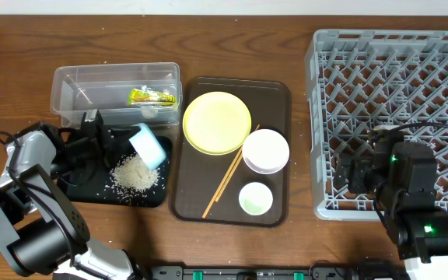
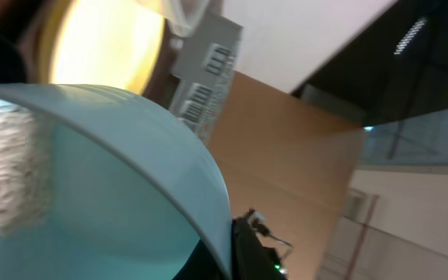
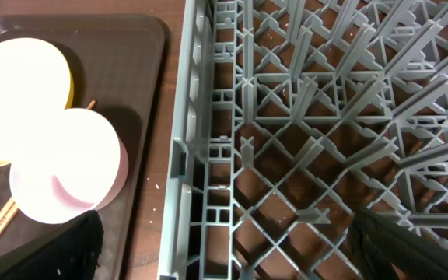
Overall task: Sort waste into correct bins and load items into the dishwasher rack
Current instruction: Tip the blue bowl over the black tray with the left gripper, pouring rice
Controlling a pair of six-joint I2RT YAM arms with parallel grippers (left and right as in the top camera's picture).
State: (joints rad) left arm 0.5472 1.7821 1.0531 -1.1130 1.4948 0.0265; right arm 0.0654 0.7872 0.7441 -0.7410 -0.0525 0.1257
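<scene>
White rice crumbs [image 2: 8, 167] are in the light blue bowl, so next my left gripper shakes the bowl over the black tray [image 1: 136, 174] and only then puts it down.
My left gripper [image 1: 129, 143] is shut on the rim of the light blue bowl [image 1: 149, 146] and holds it tipped over the black tray [image 1: 92, 188]. White rice crumbs [image 1: 136, 173] lie heaped on that tray, and some show against the bowl [image 2: 115, 194] in the left wrist view. The green-and-yellow wrapper [image 1: 152, 96] lies in the clear tub [image 1: 76, 84]. The yellow plate [image 1: 217, 122], white bowl [image 1: 266, 150], green cup [image 1: 255, 198] and chopsticks [image 1: 224, 183] lie on the brown tray [image 1: 278, 93]. My right gripper [image 3: 232, 264] is open and empty over the grey rack [image 1: 395, 54], at its front left corner.
The brown tray lies between the black tray and the rack. The rack's left wall [image 3: 197, 155] stands just right of the white bowl [image 3: 64, 167]. Bare wooden table shows at the front and far left.
</scene>
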